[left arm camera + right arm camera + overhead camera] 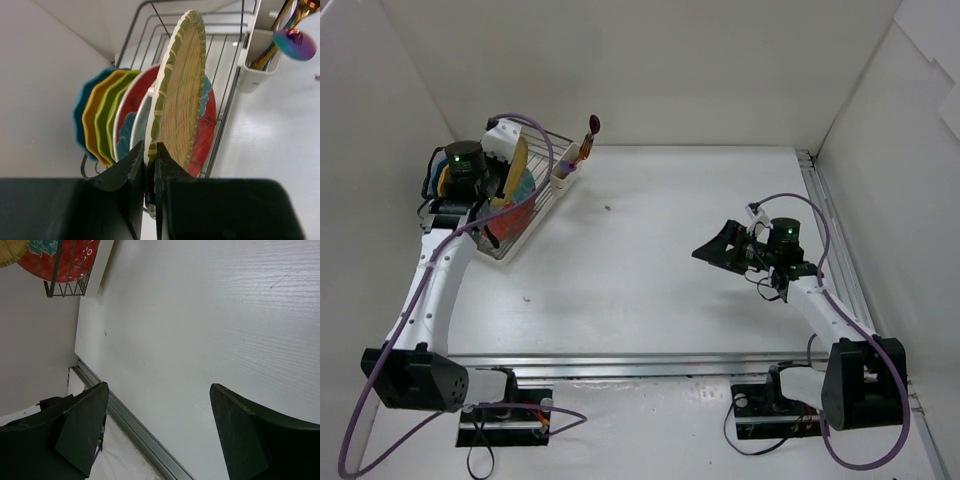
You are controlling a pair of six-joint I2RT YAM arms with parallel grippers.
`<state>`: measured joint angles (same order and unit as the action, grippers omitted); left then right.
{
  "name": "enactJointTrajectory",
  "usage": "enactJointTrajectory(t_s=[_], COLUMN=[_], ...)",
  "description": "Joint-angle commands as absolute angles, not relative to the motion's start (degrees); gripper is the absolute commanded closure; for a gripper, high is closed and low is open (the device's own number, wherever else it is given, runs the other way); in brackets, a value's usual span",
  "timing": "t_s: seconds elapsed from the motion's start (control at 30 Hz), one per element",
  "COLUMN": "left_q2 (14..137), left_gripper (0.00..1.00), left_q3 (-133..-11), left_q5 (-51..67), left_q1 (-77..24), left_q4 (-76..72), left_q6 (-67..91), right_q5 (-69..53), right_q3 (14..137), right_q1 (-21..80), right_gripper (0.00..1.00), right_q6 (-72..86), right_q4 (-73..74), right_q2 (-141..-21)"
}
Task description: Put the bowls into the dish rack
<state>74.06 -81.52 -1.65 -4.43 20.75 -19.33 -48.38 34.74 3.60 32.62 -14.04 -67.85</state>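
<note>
The tan woven bowl hangs above the red-and-teal bowl, so I should move it across to the rack's outer rail with my left gripper before lowering it in.
The silver wire dish rack stands at the far left. Several bowls stand on edge in its slots: a blue one, an orange one, green ones and a red-and-teal one. The tan woven bowl is held upright in front of that one and a second red-and-teal bowl. My left gripper is shut on the tan bowl's upper rim; it shows over the rack in the top view. My right gripper is open and empty, hovering over bare table at the right.
A white utensil cup on the rack's corner holds an iridescent spoon and gold handles. White walls close in the table on the left, back and right. An aluminium rail runs along the near edge. The rack's corner shows in the right wrist view.
</note>
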Motion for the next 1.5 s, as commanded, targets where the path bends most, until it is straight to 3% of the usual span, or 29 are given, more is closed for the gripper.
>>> enactJointTrajectory(t_s=[0.0,0.27,0.67,1.07,1.47], left_q2=[75.2,80.9,87.1,77.8,76.1], left_gripper=[1.0,1.0,1.0,1.0,1.0], left_q3=[-82.0,-82.8,-83.0,-78.1,-77.9], left_q5=[-1.7,-4.4,4.0,-5.1,1.6], left_q1=[-3.5,-3.5,-2.4,-2.4,-2.4], left_q4=[13.3,12.9,17.0,5.4,9.6], left_q6=[-23.7,-27.3,-31.3,-30.1,-31.4], right_q5=[-50.1,-51.3,-51.1,-51.8,-52.5], right_q3=[35.4,35.3,35.2,34.1,33.6], right_q1=[3.0,3.1,3.0,3.0,3.0], right_gripper=[0.21,0.21,0.21,0.21,0.21], right_q6=[31.0,31.6,31.6,32.3,33.0], right_q4=[-16.3,-17.2,-17.7,-19.6,-20.3], right_q2=[-69.0,-70.0,-72.4,-73.2,-72.9])
